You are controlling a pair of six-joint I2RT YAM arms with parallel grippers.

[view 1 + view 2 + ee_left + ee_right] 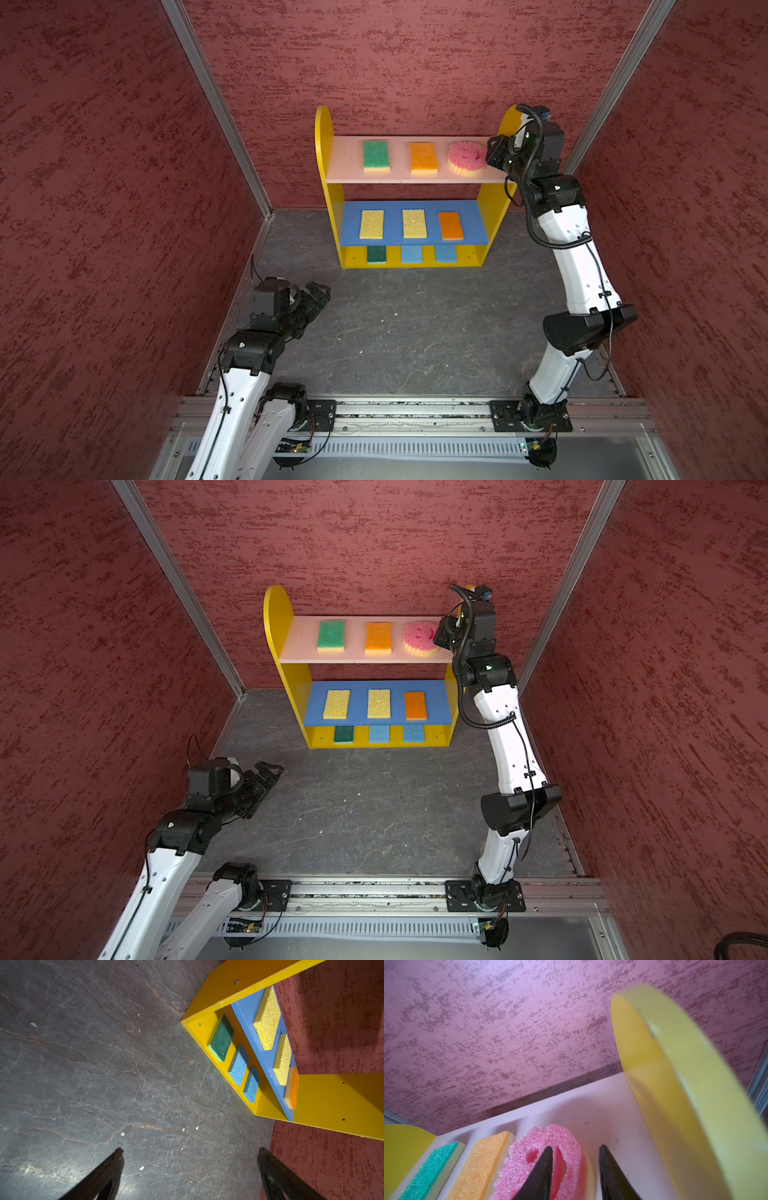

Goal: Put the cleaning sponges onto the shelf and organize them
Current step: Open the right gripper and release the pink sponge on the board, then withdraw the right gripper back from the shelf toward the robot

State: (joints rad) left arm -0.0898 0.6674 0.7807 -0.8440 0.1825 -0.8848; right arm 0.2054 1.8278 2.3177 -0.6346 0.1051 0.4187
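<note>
The smiley sits too near the orange sponge, so next I reach the smiley's inner edge with my right gripper and nudge the smiley toward the side panel.
The shelf (324, 137) stands against the back wall with sponges on all three boards. On its pink top board lie a green sponge (376, 156), an orange sponge (423, 158) and the round pink smiley sponge (465, 157). My right gripper (575, 1146) is at the smiley's right edge, jaws apart. One finger (544, 1167) lies over the smiley's face, the other stands clear beside it. The blue board carries two yellow sponges (371, 224) and an orange one (450, 225). The base holds a green sponge (376, 254) and two blue sponges (411, 254). My left gripper (320, 291) hovers open and empty over the floor.
The shelf's right side panel (675, 1084) stands close beside my right gripper. Red textured walls close in the left, right and back. The dark stone floor (415, 324) in front of the shelf bears only small white crumbs. A metal rail (415, 409) runs along the front.
</note>
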